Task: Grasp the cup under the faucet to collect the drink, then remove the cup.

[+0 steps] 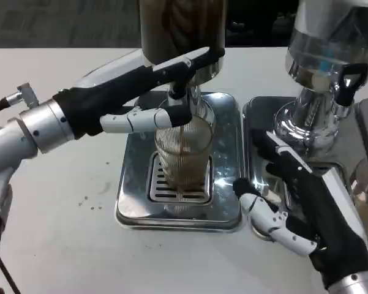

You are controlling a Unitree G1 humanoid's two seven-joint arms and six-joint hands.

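Note:
I expect the drink to stay well below the cup's rim when I carry the cup from the faucet, because brown liquid [182,176] is low inside the ribbed clear cup [184,150].
A ribbed clear cup [182,160] stands upright on the grate of the left steel drip tray [135,184], right under the faucet [179,92] of the dark-drink dispenser [182,24]. A thin brown stream falls into the cup, and brown liquid fills its lower part. My left hand [148,92] reaches in from the left. Its upper fingers [193,61] lie on the faucet lever and a lower finger [141,120] sits at the cup's rim. My right hand [294,205] lies to the right of the cup, fingers spread and holding nothing, apart from the cup.
A second dispenser [330,55] with a clear tank and a black tap [350,76] stands at the back right on its own steel tray [260,116]. My right forearm lies over that tray. White table [55,214] stretches to the front left.

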